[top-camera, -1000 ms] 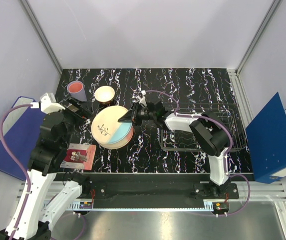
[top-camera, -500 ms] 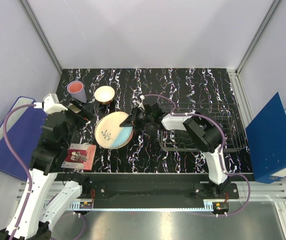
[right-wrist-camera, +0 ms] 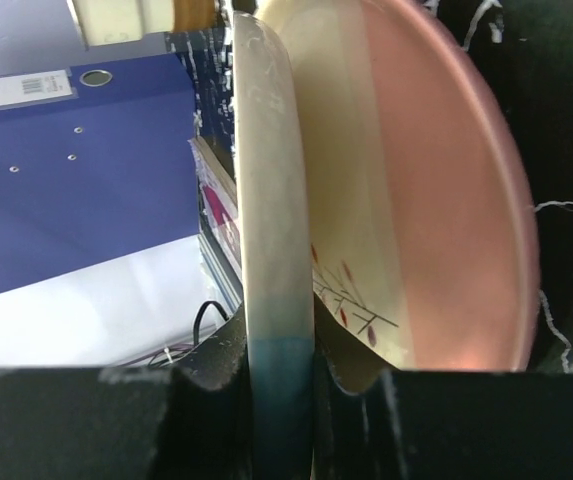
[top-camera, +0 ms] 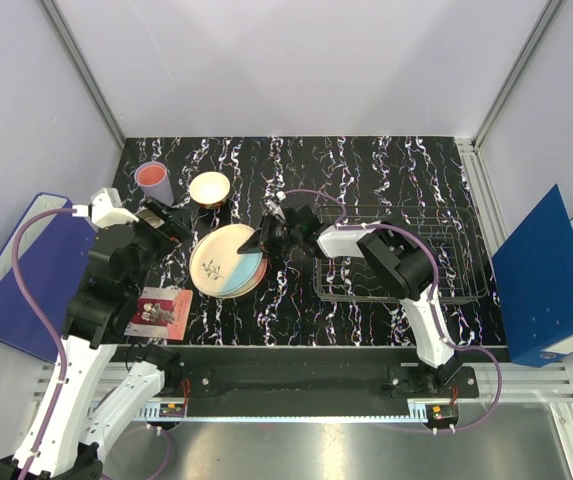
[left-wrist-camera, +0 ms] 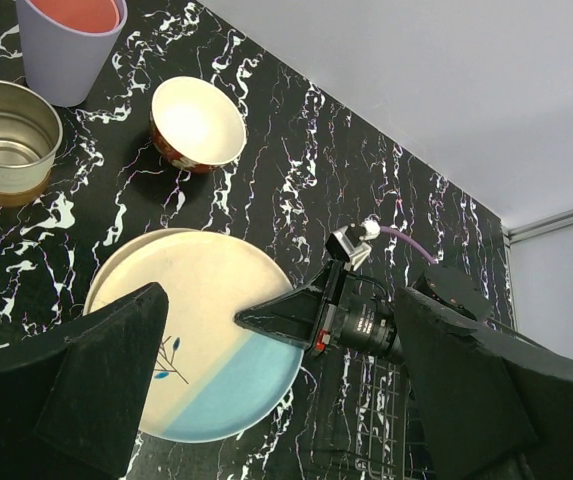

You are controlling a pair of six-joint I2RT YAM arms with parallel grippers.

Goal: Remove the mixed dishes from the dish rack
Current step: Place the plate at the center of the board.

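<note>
I should loosen my right gripper and gently lower the blue plate's gripped rim (right-wrist-camera: 279,325) onto the pink plate (right-wrist-camera: 466,230) before I back away, because that rim is raised above the pink plate.
My right gripper (top-camera: 257,243) is shut on the rim of the cream and light-blue plate (top-camera: 226,259). It holds the plate nearly flat over the cream and pink plate (right-wrist-camera: 436,200), with a narrow gap at the gripped side. The blue plate's edge (right-wrist-camera: 278,250) sits between my right gripper's fingers (right-wrist-camera: 206,400). My left gripper (top-camera: 163,219) is open and empty, above and left of the plates. Beyond the blue plate (left-wrist-camera: 201,335) stand the red bowl-cup (left-wrist-camera: 198,122), the lilac tumbler (left-wrist-camera: 71,40) and a small brown-based cup (left-wrist-camera: 6,140). The wire dish rack (top-camera: 436,262) holds no dishes that I can see.
A red printed card (top-camera: 161,310) lies at the table's front left, near the left arm. Blue binders lie off the table at left (top-camera: 21,280) and right (top-camera: 546,280). The right arm's cable (top-camera: 316,190) runs along the arm, over the rack.
The right gripper has lowered the blue plate from a raised tilt to nearly flat over the pink plate. The left arm has shifted slightly.
</note>
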